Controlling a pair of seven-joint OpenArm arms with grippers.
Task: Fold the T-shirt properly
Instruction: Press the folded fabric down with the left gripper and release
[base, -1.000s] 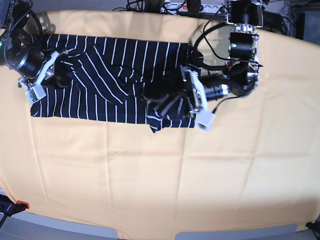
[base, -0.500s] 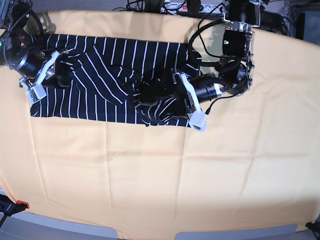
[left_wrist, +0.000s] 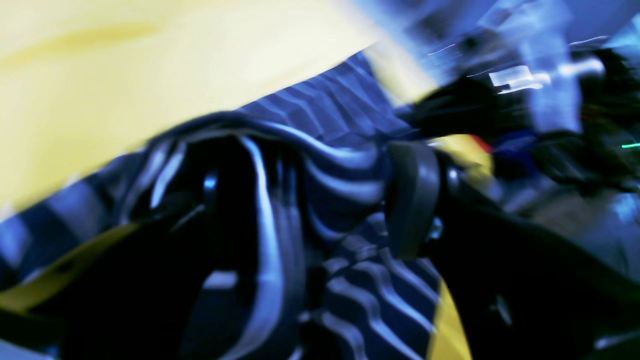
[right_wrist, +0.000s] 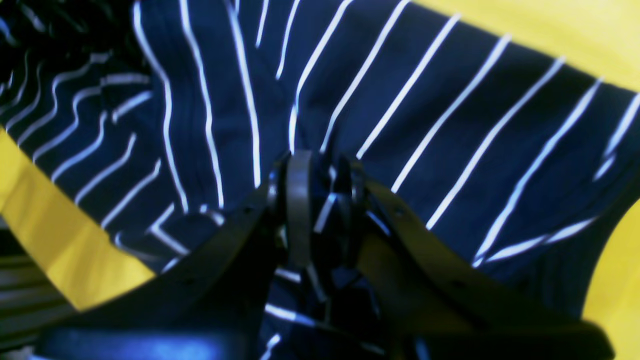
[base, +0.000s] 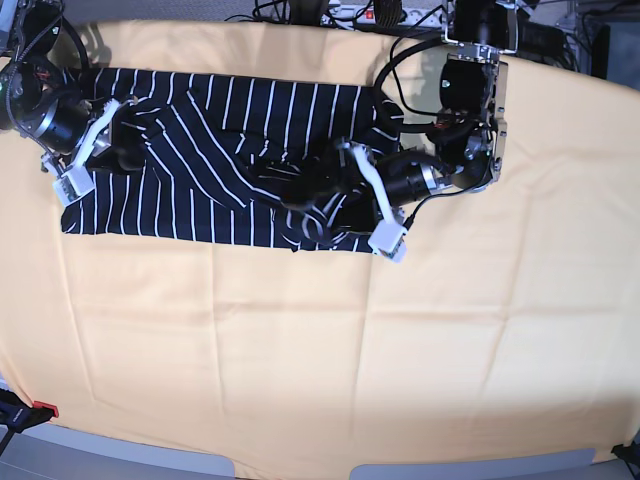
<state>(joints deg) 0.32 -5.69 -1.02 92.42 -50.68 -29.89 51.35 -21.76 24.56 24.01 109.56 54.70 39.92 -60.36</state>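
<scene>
My left gripper's open fingers are on both sides of the T-shirt's bunched fold (base: 308, 226), well in from the T-shirt's end. Next, my left gripper moves back to the T-shirt's end edge (base: 368, 243) near the T-shirt's corner.
The dark navy T-shirt (base: 230, 130) with thin white stripes lies stretched across the far part of the table, its right end bunched up. My left gripper (base: 325, 190) is over that bunched end. In the blurred left wrist view a thick fold of the T-shirt (left_wrist: 340, 100) fills the wide gap between the left gripper's (left_wrist: 320, 200) jaws. My right gripper (base: 118, 140) is at the shirt's left end. The right wrist view shows the right gripper (right_wrist: 320, 200) shut on a pinch of the striped T-shirt (right_wrist: 425, 100).
A yellow-orange table cloth (base: 320, 350) covers the whole table. Cables and a power strip (base: 380, 14) lie along the far edge behind the arm on the right. A small red object (base: 42, 408) sits at the front left corner.
My left gripper has moved left toward the shirt's middle, dragging the right end of the T-shirt with it. The right gripper has stayed almost still at the left end.
</scene>
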